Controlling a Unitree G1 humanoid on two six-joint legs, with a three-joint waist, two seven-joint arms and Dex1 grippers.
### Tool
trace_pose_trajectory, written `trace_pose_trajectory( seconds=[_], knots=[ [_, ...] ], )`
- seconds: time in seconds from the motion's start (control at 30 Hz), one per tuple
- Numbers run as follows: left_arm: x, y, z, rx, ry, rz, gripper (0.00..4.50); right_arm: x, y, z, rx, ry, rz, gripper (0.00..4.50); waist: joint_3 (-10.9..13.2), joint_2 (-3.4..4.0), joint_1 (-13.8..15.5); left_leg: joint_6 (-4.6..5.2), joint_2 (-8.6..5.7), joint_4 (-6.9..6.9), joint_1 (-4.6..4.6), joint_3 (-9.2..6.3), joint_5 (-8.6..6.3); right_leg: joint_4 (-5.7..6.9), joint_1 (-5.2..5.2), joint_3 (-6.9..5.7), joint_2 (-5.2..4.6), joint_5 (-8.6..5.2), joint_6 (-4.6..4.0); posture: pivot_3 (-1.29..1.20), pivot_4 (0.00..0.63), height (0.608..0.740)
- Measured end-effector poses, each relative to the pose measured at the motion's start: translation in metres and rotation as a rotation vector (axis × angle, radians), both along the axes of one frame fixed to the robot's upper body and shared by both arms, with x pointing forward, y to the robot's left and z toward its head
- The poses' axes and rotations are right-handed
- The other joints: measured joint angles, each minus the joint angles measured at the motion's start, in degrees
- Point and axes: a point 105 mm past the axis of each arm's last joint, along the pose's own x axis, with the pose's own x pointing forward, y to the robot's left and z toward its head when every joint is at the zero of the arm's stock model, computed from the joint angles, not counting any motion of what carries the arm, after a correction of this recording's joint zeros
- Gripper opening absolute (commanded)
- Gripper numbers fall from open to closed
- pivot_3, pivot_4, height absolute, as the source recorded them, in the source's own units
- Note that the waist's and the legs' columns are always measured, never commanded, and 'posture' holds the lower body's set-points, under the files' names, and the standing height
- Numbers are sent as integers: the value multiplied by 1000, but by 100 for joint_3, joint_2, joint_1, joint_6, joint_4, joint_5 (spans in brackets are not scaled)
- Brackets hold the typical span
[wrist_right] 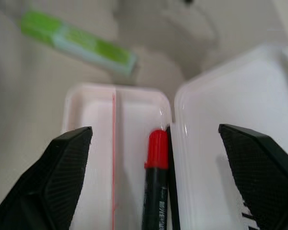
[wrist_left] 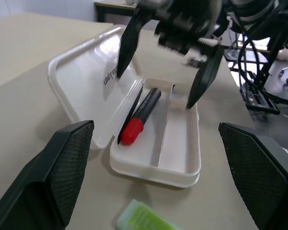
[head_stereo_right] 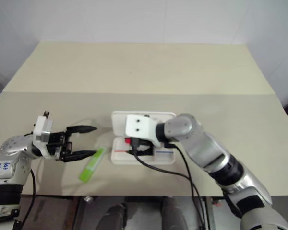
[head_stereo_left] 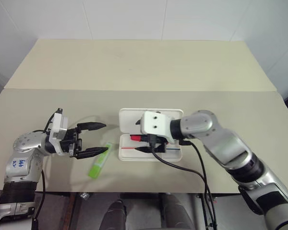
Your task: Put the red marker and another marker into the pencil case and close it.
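Note:
The front compartment (wrist_left: 181,136) is long, narrow and empty. So the lime-green marker (head_stereo_left: 100,161) will lie flat inside it, next to the divider, when I lower the marker.
The white pencil case (head_stereo_left: 129,117) lies open on the table, lid folded back. The red marker (wrist_left: 134,128), red at one end and black along the rest, lies loose in the tray beside the hinge. My right gripper (head_stereo_left: 139,136) hovers just above it, open, with nothing between its fingers (wrist_left: 126,45). The lime-green marker (head_stereo_left: 100,161) lies flat on the table to the left of the case, apart from it. My left gripper (head_stereo_left: 104,138) stands open just behind the green marker, pointing towards the case and holding nothing.
The beige table (head_stereo_left: 144,67) is made of two tops with a seam across the middle; its front edge runs close below the case and green marker. A black cable (head_stereo_left: 177,165) from my right wrist trails over the case's front.

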Motion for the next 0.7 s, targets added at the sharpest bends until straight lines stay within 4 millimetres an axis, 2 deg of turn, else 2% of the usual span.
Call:
trace_pose_trajectory(
  seconds=[0.1, 0.2, 0.3, 0.4, 0.7],
  knots=[
    [-1, 1, -1, -7, 27, 63, 4500, -12, -10, 1, 23, 41, 47, 4464, 0, -1, 4, 0, 0, 1, -1, 0, 0, -4, 2, 0, 0, 0, 1, 0, 150, 740],
    [-5, 2, -5, -18, 86, 153, 4500, -13, -29, 2, 37, 82, 23, 4464, 0, -1, 7, 1, 0, 1, 0, 1, -1, -5, 4, 1, -2, 0, 1, 0, 150, 740],
    [-7, 4, -5, -22, 125, 248, 4500, -16, -41, 10, 106, 93, 35, 4464, -1, -2, -3, 2, 4, 1, 3, 1, -1, -1, 4, 1, 2, 0, 0, 0, 150, 740],
    [-11, 9, -10, -4, 181, 366, 4500, -22, -54, 10, 115, 115, 50, 4464, -1, -2, -1, 2, 2, 3, 3, 3, -1, -4, 6, 2, 1, -1, -1, 0, 150, 740],
    [-29, 13, -37, 87, 339, 626, 4500, -16, -78, 4, 98, 118, -2, 4464, -2, -8, 9, 2, 2, 12, 5, 8, -1, -10, 12, 6, 2, -40, -78, 0, 150, 740]
  ],
)
